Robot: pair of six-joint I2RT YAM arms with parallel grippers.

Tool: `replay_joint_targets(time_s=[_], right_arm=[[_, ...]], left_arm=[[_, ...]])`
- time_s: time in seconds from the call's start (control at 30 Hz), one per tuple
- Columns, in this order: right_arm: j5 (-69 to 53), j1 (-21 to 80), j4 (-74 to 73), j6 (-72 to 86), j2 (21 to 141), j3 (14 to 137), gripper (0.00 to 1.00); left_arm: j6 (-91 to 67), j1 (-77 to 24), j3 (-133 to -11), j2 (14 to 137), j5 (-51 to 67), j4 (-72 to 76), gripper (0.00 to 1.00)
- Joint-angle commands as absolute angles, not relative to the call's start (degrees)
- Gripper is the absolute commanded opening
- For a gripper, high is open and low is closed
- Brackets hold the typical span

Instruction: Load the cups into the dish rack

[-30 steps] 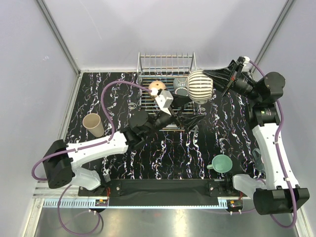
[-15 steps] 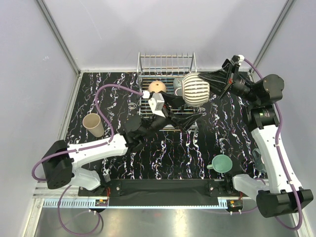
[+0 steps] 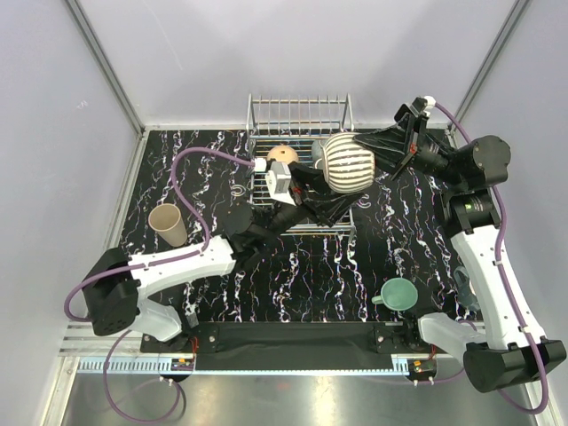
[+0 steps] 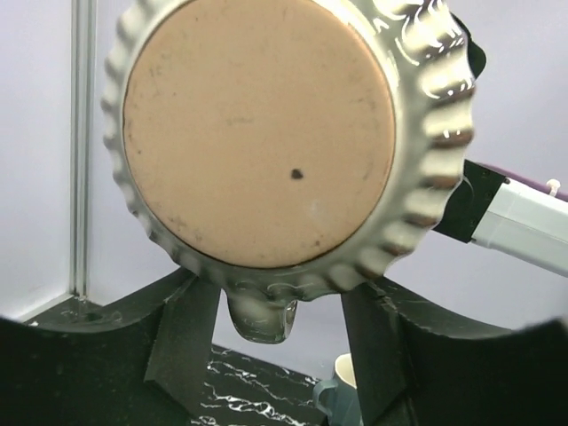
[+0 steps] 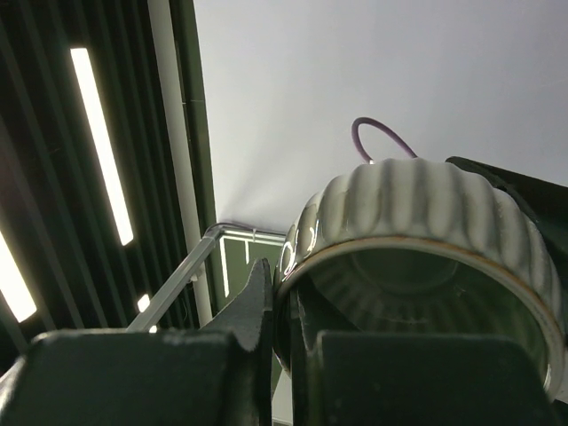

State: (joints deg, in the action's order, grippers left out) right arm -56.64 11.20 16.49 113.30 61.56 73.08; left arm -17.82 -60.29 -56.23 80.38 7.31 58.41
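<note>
My left gripper should first take the ribbed cup's handle, because my right gripper is pinching the ribbed cup's rim and that rim must face down in the dish rack.
My right gripper is shut on the rim of a whitish ribbed cup and holds it on its side in the air over the silver wire dish rack. In the right wrist view one finger is outside the rim and one inside the ribbed cup. My left gripper is open just below that cup; its view shows the cup's brown base, with the handle hanging between the fingers. A tan cup and a grey mug sit in the rack.
A beige cup stands on the black marbled table at the left. A teal handled cup stands at the near right by the right arm's base. The grey mug also shows low in the left wrist view.
My right gripper has carried the ribbed cup a little left and nearer. My left gripper has shifted a little left over the rack, its open fingers now under the cup.
</note>
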Motion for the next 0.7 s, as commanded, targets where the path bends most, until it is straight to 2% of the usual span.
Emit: replay_joint_targets(time_s=[0.0, 0.27, 0.33, 0.37, 0.4, 0.43, 0.57, 0.67], right_arm=[[-55.8, 11.9, 22.8, 117.0, 60.3, 76.0, 0.00], [-55.5, 12.1, 25.9, 119.0, 60.0, 74.1, 0.00], [-55.6, 12.1, 26.5, 119.3, 59.9, 73.3, 0.00], [-55.6, 12.1, 26.9, 119.8, 59.9, 73.0, 0.00], [-55.6, 12.2, 27.3, 120.2, 60.0, 72.6, 0.00], [-55.5, 12.2, 28.2, 120.6, 59.9, 72.1, 0.00], [-55.4, 12.4, 28.9, 122.1, 60.2, 71.5, 0.00], [-55.2, 12.8, 29.7, 123.4, 60.2, 70.6, 0.00]], left_arm=[[-19.6, -59.9, -58.2, 81.4, 8.5, 66.4, 0.56], [-23.7, -58.8, -56.9, 81.7, 8.9, 70.0, 0.28], [-25.4, -58.4, -56.4, 81.6, 8.1, 71.2, 0.28], [-25.9, -58.3, -56.1, 81.3, 8.3, 71.7, 0.32], [-25.9, -58.3, -55.6, 81.3, 8.5, 72.8, 0.47], [-25.8, -58.3, -55.2, 81.2, 9.0, 73.4, 0.51], [-25.0, -58.1, -54.8, 81.6, 9.8, 74.6, 0.52], [-25.2, -58.0, -54.2, 81.7, 10.4, 76.7, 0.41]])
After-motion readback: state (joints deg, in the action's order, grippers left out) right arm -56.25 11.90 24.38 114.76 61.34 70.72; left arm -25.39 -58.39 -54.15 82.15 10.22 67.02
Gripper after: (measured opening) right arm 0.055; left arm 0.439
